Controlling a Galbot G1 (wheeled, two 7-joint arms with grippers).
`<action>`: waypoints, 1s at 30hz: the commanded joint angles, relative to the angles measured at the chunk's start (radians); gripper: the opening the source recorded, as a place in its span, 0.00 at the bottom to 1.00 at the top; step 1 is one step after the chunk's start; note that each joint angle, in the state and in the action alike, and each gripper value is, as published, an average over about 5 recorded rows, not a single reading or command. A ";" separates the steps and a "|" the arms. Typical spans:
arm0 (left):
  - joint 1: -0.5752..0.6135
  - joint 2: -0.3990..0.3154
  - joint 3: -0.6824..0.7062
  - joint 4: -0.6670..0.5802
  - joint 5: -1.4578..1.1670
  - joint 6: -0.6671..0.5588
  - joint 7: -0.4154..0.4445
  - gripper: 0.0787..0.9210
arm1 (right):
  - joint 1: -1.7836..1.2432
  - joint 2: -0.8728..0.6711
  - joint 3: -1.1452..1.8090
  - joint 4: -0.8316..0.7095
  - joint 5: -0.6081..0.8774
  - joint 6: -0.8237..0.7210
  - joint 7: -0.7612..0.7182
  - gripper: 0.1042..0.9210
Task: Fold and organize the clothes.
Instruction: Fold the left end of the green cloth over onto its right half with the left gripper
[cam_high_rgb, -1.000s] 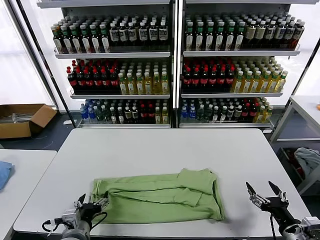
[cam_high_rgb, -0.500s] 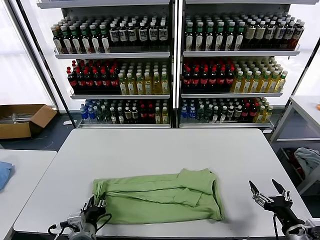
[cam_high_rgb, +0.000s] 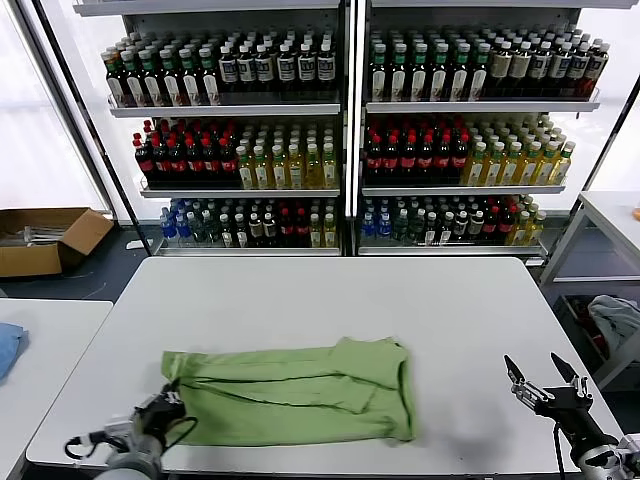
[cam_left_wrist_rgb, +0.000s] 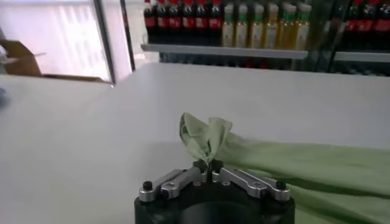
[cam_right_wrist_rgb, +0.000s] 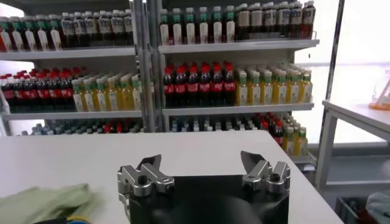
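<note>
The light green shirt is lying as a long piece of cloth with its bunched corner (cam_left_wrist_rgb: 205, 135) in my left gripper. I should therefore fold that corner back across the shirt's middle (cam_high_rgb: 290, 393).
A light green shirt (cam_high_rgb: 290, 392), folded into a long flat band with its plain side up, lies across the front of the white table (cam_high_rgb: 330, 300). My left gripper (cam_high_rgb: 168, 407) is at the shirt's left end, shut on a bunched corner of the cloth (cam_left_wrist_rgb: 204, 137), which stands up from its fingertips in the left wrist view. My right gripper (cam_high_rgb: 544, 384) is open and empty above the table's front right corner, apart from the shirt. The shirt's right end shows low in the right wrist view (cam_right_wrist_rgb: 42, 204).
Shelves of bottles (cam_high_rgb: 350, 130) stand behind the table. A second table (cam_high_rgb: 40, 350) with blue cloth (cam_high_rgb: 8, 345) is to the left, and a cardboard box (cam_high_rgb: 45, 238) lies on the floor. A side table (cam_high_rgb: 620, 215) and a heap of cloth (cam_high_rgb: 615, 320) are at the right.
My left gripper has closed on the shirt's left end and dragged the whole shirt to the left. My right gripper has drifted slightly up and right, still open.
</note>
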 joint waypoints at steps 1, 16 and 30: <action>0.000 0.327 -0.448 0.144 -0.115 0.006 0.287 0.02 | 0.004 0.001 -0.006 0.001 0.003 0.001 0.001 0.88; -0.106 0.349 -0.277 -0.076 -0.220 0.106 0.289 0.02 | 0.001 -0.005 -0.034 0.024 0.014 -0.002 0.005 0.88; -0.180 0.140 0.018 -0.147 -0.362 0.106 0.146 0.03 | -0.014 0.010 -0.040 0.022 -0.016 -0.012 0.003 0.88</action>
